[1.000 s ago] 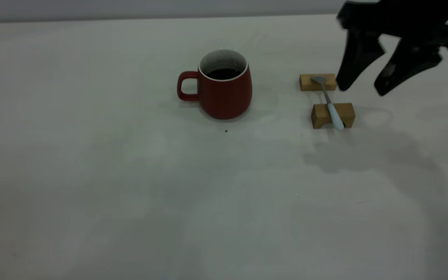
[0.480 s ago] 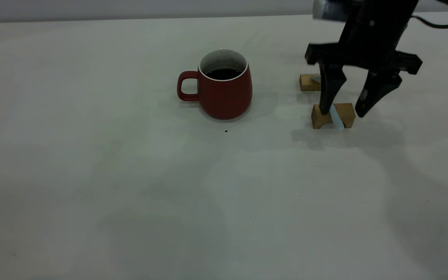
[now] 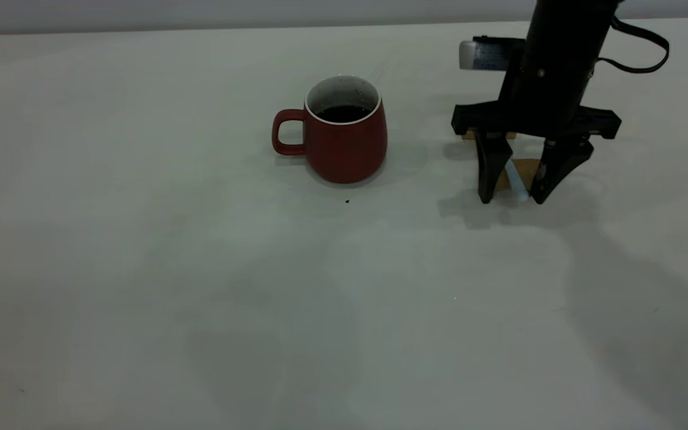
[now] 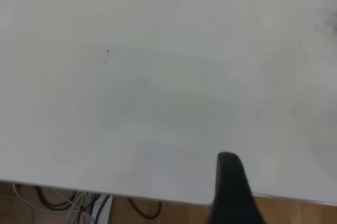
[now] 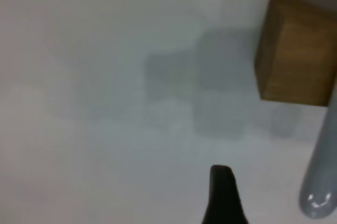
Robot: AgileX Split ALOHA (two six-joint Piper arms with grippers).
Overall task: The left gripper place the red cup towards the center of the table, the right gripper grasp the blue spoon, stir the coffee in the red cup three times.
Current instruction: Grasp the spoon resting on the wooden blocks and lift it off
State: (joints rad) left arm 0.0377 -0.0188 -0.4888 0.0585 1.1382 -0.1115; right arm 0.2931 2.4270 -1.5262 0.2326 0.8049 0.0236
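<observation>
I expect the near wooden block (image 3: pixel 528 169) to stay put when I lift the blue spoon, as the spoon's handle (image 3: pixel 516 180) lies across the block's top and sticks out past it.
The red cup (image 3: pixel 344 143) stands upright near the table's (image 3: pixel 141 269) middle, handle to the left, with dark coffee (image 3: pixel 344 113) inside. To its right the blue spoon (image 3: pixel 516 183) lies across two wooden blocks. My right gripper (image 3: pixel 512 199) points straight down over it, open, one finger on each side of the pale handle and tips close to the tabletop. In the right wrist view the spoon's handle end (image 5: pixel 319 182) lies beside one fingertip (image 5: pixel 221 182). My left gripper (image 4: pixel 231 192) is parked at the table's edge, outside the exterior view.
The near wooden block (image 3: pixel 526 168) sits between the right gripper's fingers, and shows up close as the block (image 5: pixel 297 50) in the right wrist view. The far block (image 3: pixel 469 135) peeks out behind the gripper. Cables (image 4: pixel 79 203) lie on the floor past the table's edge.
The right gripper came down and leftwards from the upper right, turned vertical, and now straddles the spoon's handle at the near block. The cup and the spoon have not moved.
</observation>
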